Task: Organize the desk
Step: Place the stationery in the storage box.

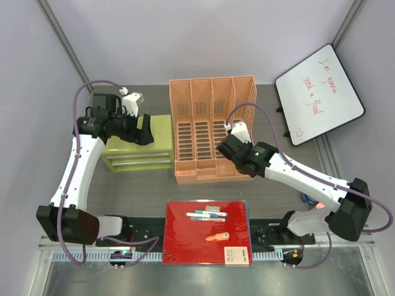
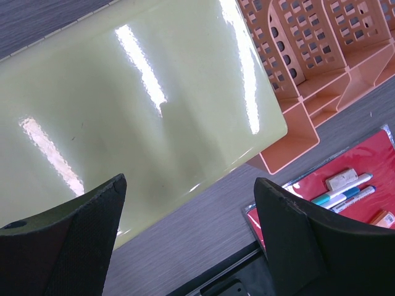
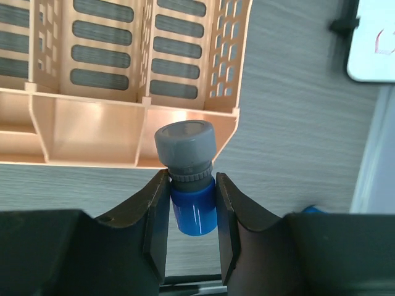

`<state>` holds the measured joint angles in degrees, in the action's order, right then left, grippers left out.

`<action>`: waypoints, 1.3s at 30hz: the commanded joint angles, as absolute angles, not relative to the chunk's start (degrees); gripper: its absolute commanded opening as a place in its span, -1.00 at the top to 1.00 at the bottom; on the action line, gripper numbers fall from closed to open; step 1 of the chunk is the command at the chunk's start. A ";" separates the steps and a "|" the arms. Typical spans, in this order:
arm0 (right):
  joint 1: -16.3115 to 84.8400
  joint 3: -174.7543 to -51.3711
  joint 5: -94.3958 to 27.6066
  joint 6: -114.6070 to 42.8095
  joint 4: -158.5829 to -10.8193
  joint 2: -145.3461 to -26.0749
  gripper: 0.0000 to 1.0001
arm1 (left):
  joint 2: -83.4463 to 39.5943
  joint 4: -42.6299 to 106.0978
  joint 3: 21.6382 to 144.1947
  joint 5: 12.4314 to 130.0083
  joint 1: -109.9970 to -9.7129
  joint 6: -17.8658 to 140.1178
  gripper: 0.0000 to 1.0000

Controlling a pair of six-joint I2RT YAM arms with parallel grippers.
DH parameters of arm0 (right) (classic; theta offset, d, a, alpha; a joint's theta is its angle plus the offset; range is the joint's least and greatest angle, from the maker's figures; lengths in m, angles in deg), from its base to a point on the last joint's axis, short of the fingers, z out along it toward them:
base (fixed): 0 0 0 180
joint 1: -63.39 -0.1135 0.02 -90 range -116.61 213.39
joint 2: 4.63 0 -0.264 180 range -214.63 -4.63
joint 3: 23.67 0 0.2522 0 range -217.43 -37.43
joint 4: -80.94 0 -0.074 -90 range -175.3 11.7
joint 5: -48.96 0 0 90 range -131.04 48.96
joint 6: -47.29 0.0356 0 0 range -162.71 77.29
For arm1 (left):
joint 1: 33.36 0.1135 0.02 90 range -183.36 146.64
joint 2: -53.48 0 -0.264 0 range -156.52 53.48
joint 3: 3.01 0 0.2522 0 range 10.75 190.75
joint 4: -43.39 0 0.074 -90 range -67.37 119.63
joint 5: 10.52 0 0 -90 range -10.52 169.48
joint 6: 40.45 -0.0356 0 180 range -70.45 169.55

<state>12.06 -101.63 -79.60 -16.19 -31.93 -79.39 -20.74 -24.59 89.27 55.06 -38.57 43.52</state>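
The blue tube (image 3: 187, 148) is pointing across the orange file rack's front corner compartment. Next, my right gripper turns the tube to lie along that compartment (image 3: 224, 127) before putting it inside.
The desk (image 1: 148, 191) is dark grey wood grain. My right gripper (image 1: 223, 150) (image 3: 191, 177) is shut on a small blue tube with a grey cap (image 3: 192, 206), held well above the desk (image 3: 296, 123) at the front right corner of the orange file rack (image 1: 210, 129) (image 3: 123, 132). The cap points toward the rack's rightmost slot. My left gripper (image 1: 146, 129) (image 2: 191, 185) hangs open over the top of the lime-green drawer cabinet (image 1: 139, 154) (image 2: 142, 111), nothing between its fingers.
A red folder (image 1: 207, 231) (image 2: 370, 209) lies at the near edge with markers (image 1: 207, 214) (image 2: 345, 191) and a small orange item (image 1: 218, 237) on it. A whiteboard (image 1: 319, 92) leans at the back right. A small blue object (image 1: 307, 198) sits under the right arm.
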 commanded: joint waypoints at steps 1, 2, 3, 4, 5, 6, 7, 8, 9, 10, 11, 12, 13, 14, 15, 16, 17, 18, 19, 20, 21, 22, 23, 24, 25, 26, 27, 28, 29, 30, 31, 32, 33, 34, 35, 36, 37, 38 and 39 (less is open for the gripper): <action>12.50 -104.14 -81.39 -31.44 -36.86 -79.25 0.98 | -19.29 -23.28 90.64 55.14 -38.19 42.69 -0.70; 12.50 -103.79 -80.86 -35.99 -38.43 -78.73 0.98 | -19.21 -23.11 90.64 55.31 -38.19 42.52 -0.69; 12.50 -103.44 -80.24 -38.73 -39.06 -78.20 0.98 | -19.38 -23.10 90.47 55.22 -38.19 42.60 -0.69; 12.50 -103.09 -79.54 -40.76 -39.68 -77.67 0.97 | -19.29 -23.02 90.38 55.22 -38.19 42.60 -0.69; 12.50 -102.47 -78.75 -45.39 -40.12 -76.54 0.98 | -19.29 -23.10 90.29 55.14 -38.10 42.52 -0.70; 12.50 -102.03 -78.48 -47.35 -41.34 -75.92 0.97 | -19.21 -22.93 89.85 55.14 -38.10 42.52 -0.70; 12.42 -101.59 -78.48 -49.02 -41.79 -75.13 0.98 | -19.21 -22.67 89.59 55.14 -38.19 42.52 -0.70; 12.50 -100.54 -78.48 -52.61 -42.57 -74.16 0.98 | -19.21 -22.58 89.50 55.14 -38.10 42.43 -0.70; 12.50 -100.01 -78.56 -54.12 -42.93 -73.80 0.98 | -19.21 -22.58 89.41 55.22 -38.01 42.43 -0.70; 12.42 -99.48 -78.65 -55.71 -43.11 -73.54 0.98 | -19.38 -22.58 89.41 55.22 -38.01 42.34 -0.70; 12.50 -98.17 -78.48 -57.03 -43.20 -73.54 0.98 | -19.38 -22.58 89.50 55.22 -38.01 42.34 -0.69; 12.59 -97.64 -78.48 -58.61 -43.02 -73.97 0.98 | -19.38 -22.66 89.58 55.14 -38.01 42.43 -0.70; 12.85 -97.20 -78.30 -59.06 -43.02 -74.24 0.97 | -19.47 -22.66 89.67 55.22 -37.93 42.34 -0.70; 13.03 -96.32 -76.65 -59.41 -42.59 -74.67 0.98 | -19.47 -22.75 89.85 55.22 -37.93 42.43 -0.70; 13.55 -95.79 -75.94 -59.85 -42.58 -75.29 0.98 | -19.56 -22.75 89.94 55.22 -37.93 42.34 -0.70; 13.91 -95.18 -74.71 -59.94 -42.58 -75.73 0.98 | -19.64 -22.75 89.94 55.22 -37.93 42.34 -0.70; 14.26 -94.04 -73.57 -60.11 -42.67 -76.08 0.98 | -19.56 -22.67 90.11 55.31 -37.93 42.34 -0.69; 14.43 -93.51 -71.12 -60.29 -42.67 -76.78 0.98 | -19.56 -22.75 90.11 55.31 -37.93 42.34 -0.70; 14.52 -92.55 -70.22 -60.73 -42.67 -77.14 0.98 | -19.56 -22.84 90.11 55.40 -37.93 42.25 -0.70; 14.52 -92.10 -69.87 -60.90 -43.10 -77.49 0.97 | -19.56 -22.84 90.11 55.40 -37.93 42.34 -0.70; 14.70 -91.75 -70.12 -61.08 -43.28 -78.01 0.97 | -19.56 -22.75 90.20 55.49 -37.93 42.17 -0.69; 14.79 -91.31 -69.95 -61.60 -43.63 -78.19 0.98 | -19.56 -22.84 90.11 55.49 -37.84 42.16 -0.70; 14.87 -91.13 -69.60 -61.96 -44.07 -78.46 0.98 | -19.64 -22.84 90.20 55.57 -37.84 42.16 -0.69; 14.96 -90.96 -69.43 -62.31 -44.42 -78.54 0.98 | -19.64 -22.84 90.11 55.66 -37.84 42.08 -0.69; 15.05 -90.61 -69.51 -63.10 -44.69 -78.89 0.97 | -19.64 -22.84 90.20 55.58 -37.84 42.08 -0.69; 15.14 -90.43 -69.69 -63.54 -45.56 -79.07 0.97 | -19.73 -22.75 90.20 55.66 -37.84 41.99 -0.69; 15.23 -90.43 -69.69 -63.80 -46.00 -79.25 0.97 | -19.82 -22.67 90.20 55.58 -37.84 42.07 -0.70; 15.40 -90.34 -69.51 -64.07 -47.05 -79.86 0.97 | -19.82 -22.66 90.20 55.57 -37.75 41.99 -0.70; 15.40 -90.25 -69.34 -64.94 -47.59 -80.04 0.97 | -19.91 -22.66 90.29 55.66 -37.75 42.07 -0.70; 15.49 -90.16 -69.08 -65.30 -48.11 -80.30 0.98 | -20.00 -22.66 90.38 55.66 -37.75 42.08 -0.70; 15.66 -89.81 -69.33 -65.65 -49.51 -80.56 0.97 | -20.00 -22.66 90.38 55.75 -37.66 41.99 -0.70; 15.75 -89.72 -69.51 -66.17 -50.22 -81.18 0.97 | -20.08 -22.58 90.46 55.66 -37.66 41.99 -0.70; 15.93 -89.55 -69.69 -66.35 -50.66 -81.44 0.92 | -20.08 -22.66 90.55 55.84 -37.58 41.90 -0.70; 16.19 -89.37 -69.69 -66.44 -51.45 -81.97 0.89 | -20.17 -22.75 90.55 55.75 -37.49 41.81 -0.70; 16.54 -89.46 -69.77 -66.79 -51.63 -82.84 0.84 | -20.17 -22.67 90.64 55.92 -37.40 41.64 -0.69; 16.81 -89.37 -70.04 -66.80 -51.98 -83.20 0.75 | -20.26 -22.84 90.64 55.93 -37.31 41.55 -0.69; 17.07 -89.20 -70.47 -66.80 -52.51 -83.64 0.68 | -20.17 -22.84 90.64 56.01 -37.22 41.46 -0.70; 17.42 -89.20 -70.65 -66.80 -52.77 -84.34 0.63 | -20.35 -22.84 90.81 55.93 -37.14 41.46 -0.70; 17.51 -89.02 -70.92 -66.88 -53.04 -84.61 0.43 | -20.35 -22.93 90.90 55.93 -37.05 41.37 -0.70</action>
<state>16.61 -89.20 -69.42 -65.19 -49.02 -83.35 -20.76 -24.19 89.25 55.62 -37.69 42.69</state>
